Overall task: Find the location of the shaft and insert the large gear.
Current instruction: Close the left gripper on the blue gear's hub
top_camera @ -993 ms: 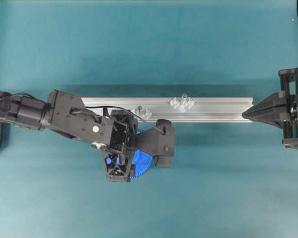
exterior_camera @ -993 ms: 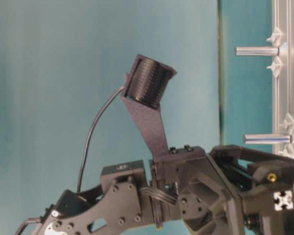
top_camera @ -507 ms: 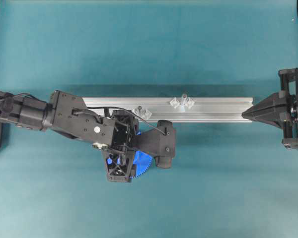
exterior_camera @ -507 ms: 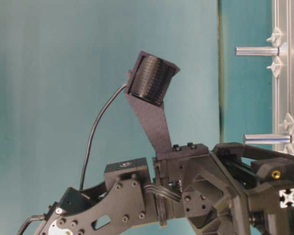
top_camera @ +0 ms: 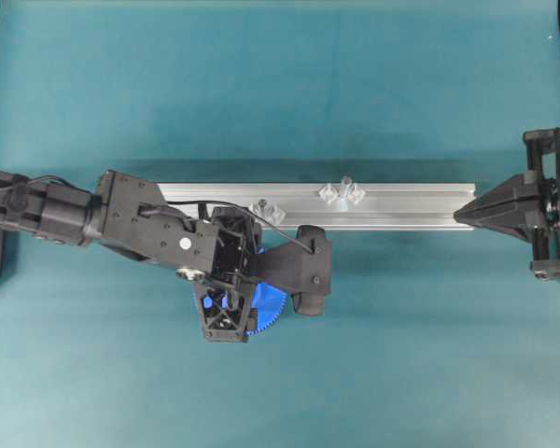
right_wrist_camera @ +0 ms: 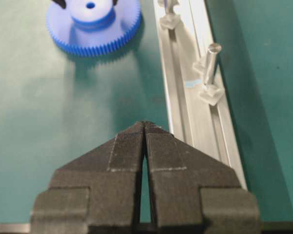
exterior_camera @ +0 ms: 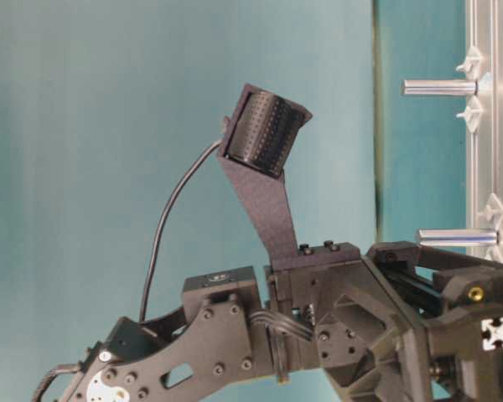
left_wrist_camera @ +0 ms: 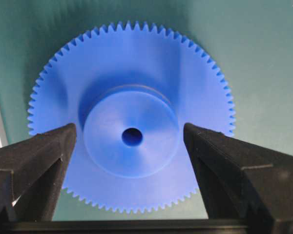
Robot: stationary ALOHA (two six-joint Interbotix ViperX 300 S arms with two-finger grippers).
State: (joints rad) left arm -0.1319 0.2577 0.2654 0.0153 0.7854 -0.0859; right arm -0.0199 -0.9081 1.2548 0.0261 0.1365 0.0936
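Observation:
The top of the large gear's middle part (top_camera: 269, 304) has a round hole (left_wrist_camera: 132, 137) in it, so the shaft will come up through the large gear when the robot lowers the gear.
The large gear (left_wrist_camera: 132, 87), a bright blue toothed disc with a raised hub, lies flat on the teal mat. It also shows in the overhead view (top_camera: 271, 310) and the right wrist view (right_wrist_camera: 93, 29). My left gripper (left_wrist_camera: 130, 132) is open, one finger (left_wrist_camera: 44, 151) on each side of the hub with a narrow gap at each. In the overhead view the left gripper (top_camera: 241, 303) covers most of the gear. The shaft (top_camera: 343, 187) stands upright on the aluminium rail (top_camera: 411, 201) between two clear mounts, to the right of the gear; it also shows in the right wrist view (right_wrist_camera: 211, 61). My right gripper (right_wrist_camera: 145, 124) is shut and empty at the rail's right end (top_camera: 462, 215).
A second clear mount with a dark-centred stub (top_camera: 264, 209) sits on the rail just beyond the left wrist. In the table-level view both pins jut from the rail, the shaft (exterior_camera: 440, 87) and the nearer stub (exterior_camera: 457, 238). Black frame posts stand at the overhead view's side edges.
The left arm has shifted slightly to the right over the gear. The gear, the rail and the right arm have not moved.

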